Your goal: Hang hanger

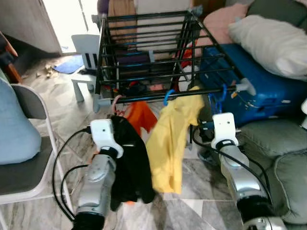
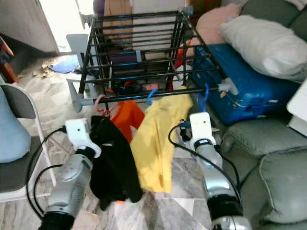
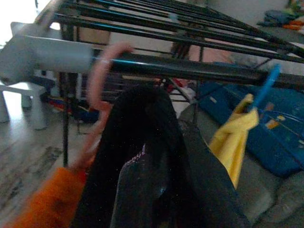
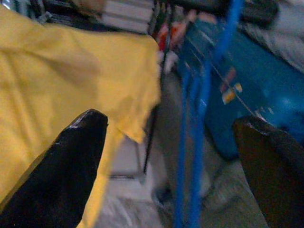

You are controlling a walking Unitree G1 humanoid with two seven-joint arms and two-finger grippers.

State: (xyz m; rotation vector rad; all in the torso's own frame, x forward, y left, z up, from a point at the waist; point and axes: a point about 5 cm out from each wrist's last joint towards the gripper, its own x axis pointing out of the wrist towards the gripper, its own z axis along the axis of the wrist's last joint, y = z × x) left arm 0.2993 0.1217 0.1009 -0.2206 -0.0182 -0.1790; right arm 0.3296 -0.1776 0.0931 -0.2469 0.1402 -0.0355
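Note:
The blue hanger has a gap between it and the yellow shirt, so the blue hanger will come off the bar alone when I pull it away.
A black drying rack stands ahead. On its front bar hang a pink hanger with an orange garment and a blue hanger with a yellow shirt. A black garment hangs off my left gripper just below the bar, beside the pink hanger, and hides its tip. My right gripper is open, and a bare blue hanger on the bar's right end runs between its fingers.
A blue suitcase with a white pillow on it lies right of the rack. Grey sofa cushions sit at the right. A grey chair is on my left, and a small plastic chair stands beyond it.

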